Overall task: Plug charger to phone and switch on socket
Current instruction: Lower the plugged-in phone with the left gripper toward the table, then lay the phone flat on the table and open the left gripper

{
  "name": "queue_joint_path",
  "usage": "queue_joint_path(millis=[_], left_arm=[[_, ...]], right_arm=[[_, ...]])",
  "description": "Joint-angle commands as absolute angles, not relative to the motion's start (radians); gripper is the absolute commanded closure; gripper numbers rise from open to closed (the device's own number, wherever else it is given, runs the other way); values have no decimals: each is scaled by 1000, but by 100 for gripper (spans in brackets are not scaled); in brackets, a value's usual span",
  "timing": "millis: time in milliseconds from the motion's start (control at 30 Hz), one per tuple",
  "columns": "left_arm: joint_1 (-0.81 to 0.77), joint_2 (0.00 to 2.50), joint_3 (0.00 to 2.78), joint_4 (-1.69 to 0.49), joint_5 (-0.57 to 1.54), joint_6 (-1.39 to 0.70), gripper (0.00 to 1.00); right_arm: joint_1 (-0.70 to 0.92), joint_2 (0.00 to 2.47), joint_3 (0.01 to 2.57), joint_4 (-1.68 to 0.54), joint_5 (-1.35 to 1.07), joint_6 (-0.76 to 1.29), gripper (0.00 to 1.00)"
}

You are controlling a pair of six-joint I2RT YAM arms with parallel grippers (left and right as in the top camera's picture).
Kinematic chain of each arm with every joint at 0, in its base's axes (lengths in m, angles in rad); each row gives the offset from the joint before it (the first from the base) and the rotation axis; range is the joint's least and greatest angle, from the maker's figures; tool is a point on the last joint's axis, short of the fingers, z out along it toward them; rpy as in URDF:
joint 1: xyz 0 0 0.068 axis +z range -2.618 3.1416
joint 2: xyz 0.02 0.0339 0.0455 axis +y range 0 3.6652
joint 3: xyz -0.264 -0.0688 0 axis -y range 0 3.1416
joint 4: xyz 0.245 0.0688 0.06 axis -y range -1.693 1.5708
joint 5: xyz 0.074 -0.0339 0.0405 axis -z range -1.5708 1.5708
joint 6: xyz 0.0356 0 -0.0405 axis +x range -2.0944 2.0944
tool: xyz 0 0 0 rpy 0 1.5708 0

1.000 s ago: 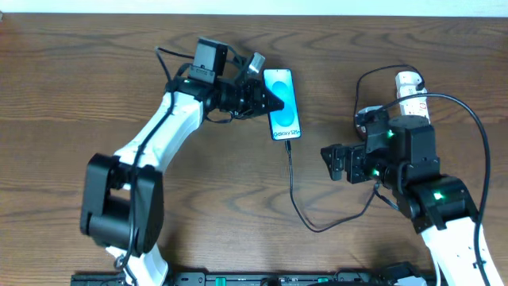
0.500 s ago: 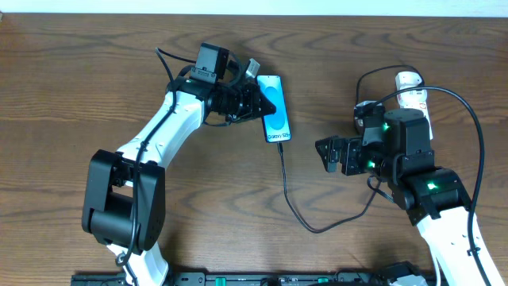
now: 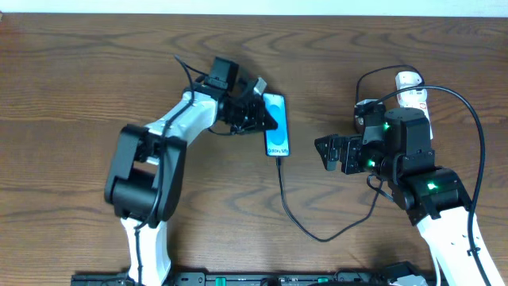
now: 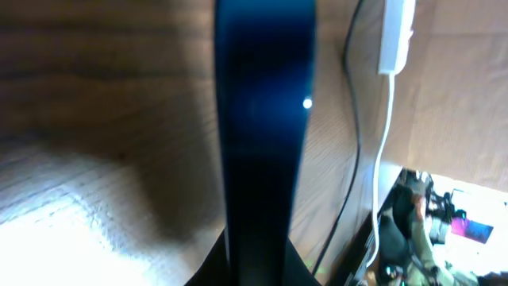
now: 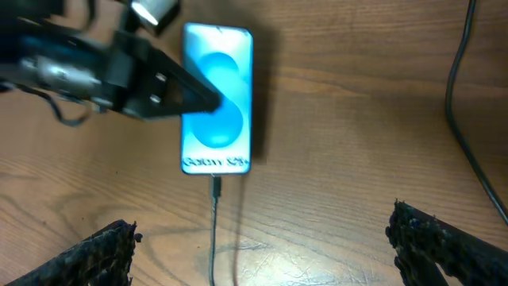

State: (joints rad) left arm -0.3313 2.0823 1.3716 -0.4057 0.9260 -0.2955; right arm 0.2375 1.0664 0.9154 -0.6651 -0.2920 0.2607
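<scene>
I should lower the phone to the clear wood next with my left gripper and let go there, since the charger's plug sits in the phone's lower edge (image 3: 278,156).
The phone (image 3: 275,125) is held just above the wooden table with its blue-cyan screen up; in the right wrist view the phone (image 5: 218,99) shows its "Galaxy" text. My left gripper (image 3: 266,117) is shut on the phone's left side. Close up, the phone (image 4: 262,119) is a dark blue band between the jaws of the left gripper (image 4: 258,266). The charger (image 3: 287,199) runs from the phone's lower edge in a loop toward my right arm; its plug (image 5: 216,187) meets that edge. My right gripper (image 3: 329,152) stands open to the phone's right, empty. The socket (image 3: 407,79) shows mostly behind the right arm.
The socket's white cord (image 4: 383,151) and a black cable (image 4: 353,119) run along the table beside the phone. Another black cable (image 5: 460,111) crosses the right of the right wrist view. The left arm's links (image 3: 151,159) reach over the table's left half.
The left gripper has drawn the phone toward the near edge and slightly left, the charger following. The left arm's lower links have swung right. The right gripper shifted a little, then stayed still.
</scene>
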Motion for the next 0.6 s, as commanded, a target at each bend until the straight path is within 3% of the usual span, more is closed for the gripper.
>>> queue_joint_path(millis=[0,567], left_arm=[[-332,2096,1401,-398,1013,-208,93],[-333,2172,1401,-352,1010,-142,92]], right_arm=[[230,1065,928,-667,-299,277,1],[230,1065,928,-661,-327,277,1]])
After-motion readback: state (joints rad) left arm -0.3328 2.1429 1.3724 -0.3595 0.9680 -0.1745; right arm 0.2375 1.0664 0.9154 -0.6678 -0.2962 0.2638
